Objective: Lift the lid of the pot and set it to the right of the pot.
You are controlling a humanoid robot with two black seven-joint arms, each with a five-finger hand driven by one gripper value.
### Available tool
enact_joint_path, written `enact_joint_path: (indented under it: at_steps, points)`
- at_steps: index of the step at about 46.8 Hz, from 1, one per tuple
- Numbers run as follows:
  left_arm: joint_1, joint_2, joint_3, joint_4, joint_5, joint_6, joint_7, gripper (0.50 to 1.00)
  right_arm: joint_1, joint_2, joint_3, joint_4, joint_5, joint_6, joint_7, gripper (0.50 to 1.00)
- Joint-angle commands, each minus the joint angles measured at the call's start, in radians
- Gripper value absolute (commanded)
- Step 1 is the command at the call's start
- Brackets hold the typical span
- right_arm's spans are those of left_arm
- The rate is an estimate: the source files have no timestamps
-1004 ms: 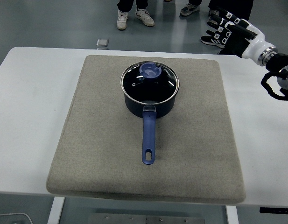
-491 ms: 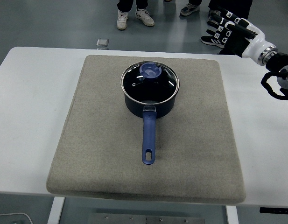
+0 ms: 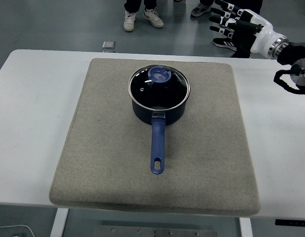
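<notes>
The glass lid [image 3: 160, 97] lets only plain darkness show through. I should expect the dark blue pot [image 3: 174, 113] to be empty when I raise the lid.
A dark blue pot [image 3: 158, 106] stands on a grey mat [image 3: 108, 148] in the middle of the white table, its blue handle [image 3: 157, 148] pointing toward me. A glass lid [image 3: 159, 86] with a blue knob [image 3: 159, 75] sits on the pot. My right hand [image 3: 235, 24] is at the upper right, above the table's far edge, well to the right of and beyond the pot. Its fingers are spread and it holds nothing. My left arm is out of view.
The mat covers most of the table [image 3: 28, 108]. Bare mat lies to the right of the pot [image 3: 216, 113]. People's shoes [image 3: 142, 17] stand on the floor beyond the table, with a small grey object [image 3: 108, 45] on the floor.
My right hand has moved up and to the left, and its fingers are still spread. The pot and lid have not moved.
</notes>
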Motion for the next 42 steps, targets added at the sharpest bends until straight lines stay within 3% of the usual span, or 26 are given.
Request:
enact_joint_path:
  at_steps: [1,12,21,42]
  points:
    - [0.0,0.0,0.0,0.0,0.0,0.0,0.0,1.0,0.017,-0.001,0.0,0.029,-0.079,-0.024,-0.001,0.919]
    - [0.0,0.0,0.0,0.0,0.0,0.0,0.0,1.0,0.062,0.01,-0.025,0.061,-0.275,-0.042,-0.001,0.919]
    - [0.0,0.0,0.0,0.0,0.002,0.0,0.0,1.0,0.129,0.014,-0.111,0.138,-0.367,-0.047,0.001,0.919]
    - [0.0,0.0,0.001,0.0,0.0,0.0,0.0,1.0,0.308,0.062,-0.339,0.199,-0.58,-0.037,0.002,0.919]
